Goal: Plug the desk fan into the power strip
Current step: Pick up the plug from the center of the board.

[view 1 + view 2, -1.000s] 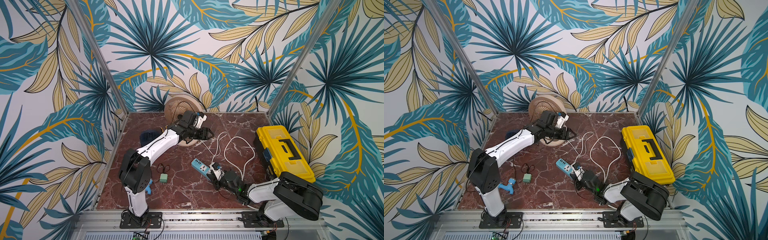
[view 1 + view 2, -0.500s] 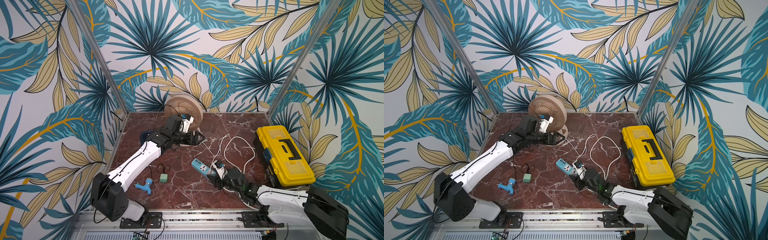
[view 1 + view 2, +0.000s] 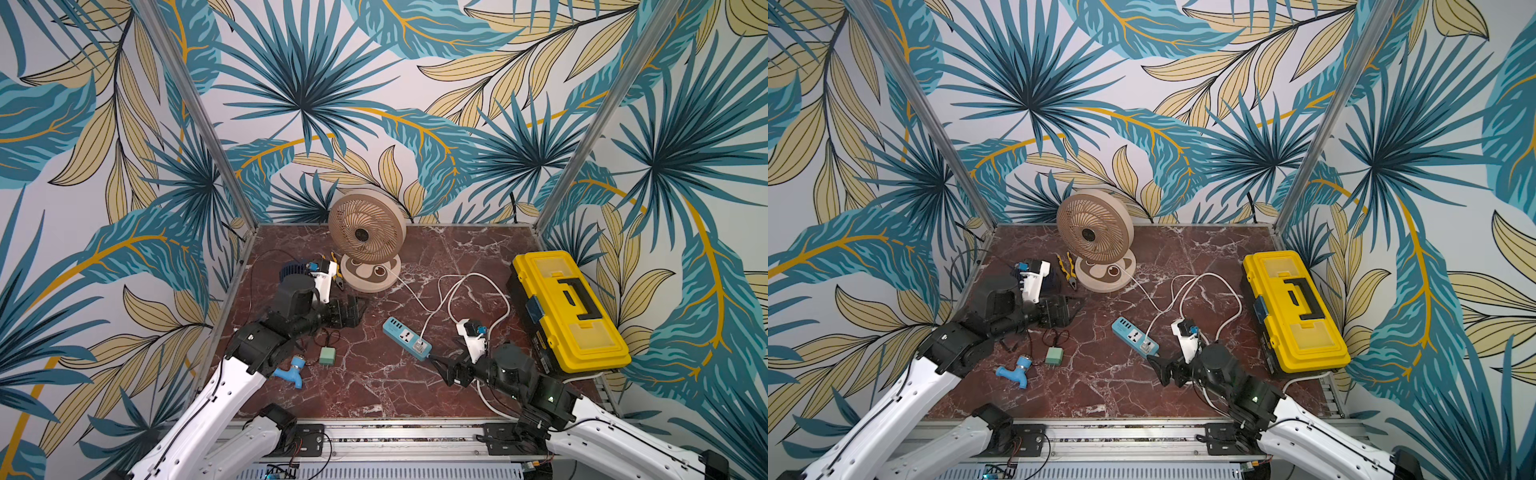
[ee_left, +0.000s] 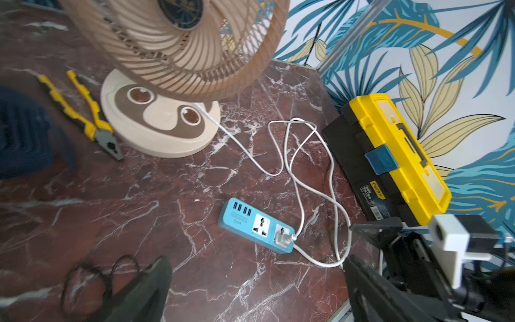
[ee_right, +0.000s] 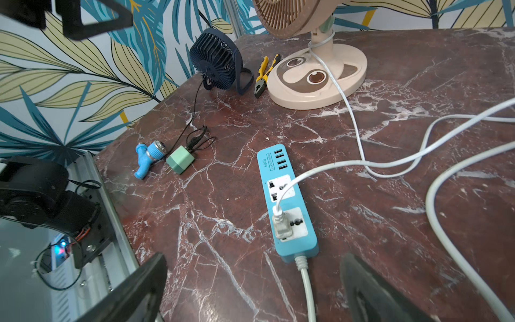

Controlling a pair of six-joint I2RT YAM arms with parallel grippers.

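Observation:
The green adapter is far away from my right gripper at the power strip, so my left gripper should pick up the adapter and pass it to my right gripper.
The beige desk fan stands at the back of the marble table, seen also in a top view. Its white cord loops across the table to a white plug. That plug sits in the socket nearest the cord end of the light-blue power strip. My right gripper is open just in front of the strip's cord end, touching nothing. My left gripper is open and empty, left of the strip and in front of the fan's base.
A yellow toolbox lies along the right edge. Yellow-handled pliers and a small navy fan sit left of the desk fan's base. A blue tap fitting and a green adapter with black cable lie front left.
My right gripper opened off the plug and drew back from the strip. The left gripper opened wider and pulled back from the fan's base toward the front left.

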